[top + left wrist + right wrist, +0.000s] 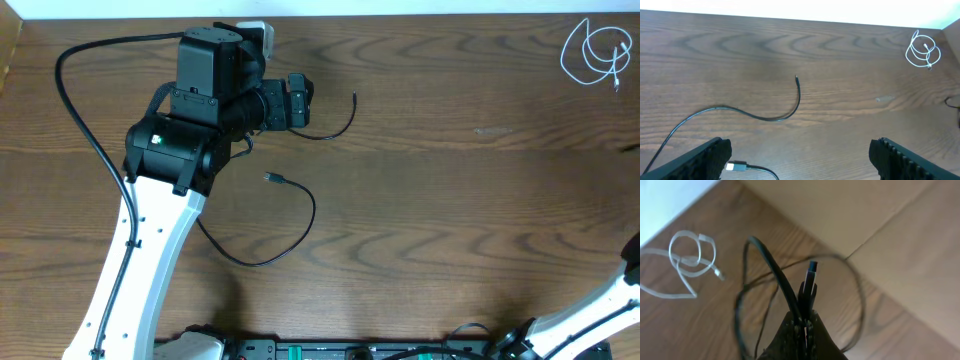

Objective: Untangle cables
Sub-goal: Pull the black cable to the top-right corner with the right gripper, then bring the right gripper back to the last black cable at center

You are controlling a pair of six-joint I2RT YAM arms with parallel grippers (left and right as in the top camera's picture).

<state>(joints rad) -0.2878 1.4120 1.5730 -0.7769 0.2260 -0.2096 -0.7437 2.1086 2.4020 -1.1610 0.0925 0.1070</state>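
Observation:
The looped black cable point(858, 287) is clear of the white cable, so my right gripper should keep going over the open wood point(598, 135) and let go of the black cable there.
My left gripper point(800, 161) stands open high over the table, with bare wood between its fingers point(712, 156). One black cable point(762, 116) curves ahead of it, and a silver-tipped plug point(736, 166) of another lies by the left finger. From overhead, the left gripper point(300, 100) sits at upper left, with one black cable point(335, 130) beside it and another black cable point(300, 215) looping below. A white cable point(595, 52) lies coiled at the far right corner. My right gripper point(805, 322) is shut on a looped black cable point(765, 260), near the white cable point(687, 262).
The left arm's thick black wire point(85, 120) arcs over the table's left side. The right arm point(585, 320) enters at the bottom right corner. The table's right edge point(790, 222) runs just beyond the right gripper, with pale upright panels behind.

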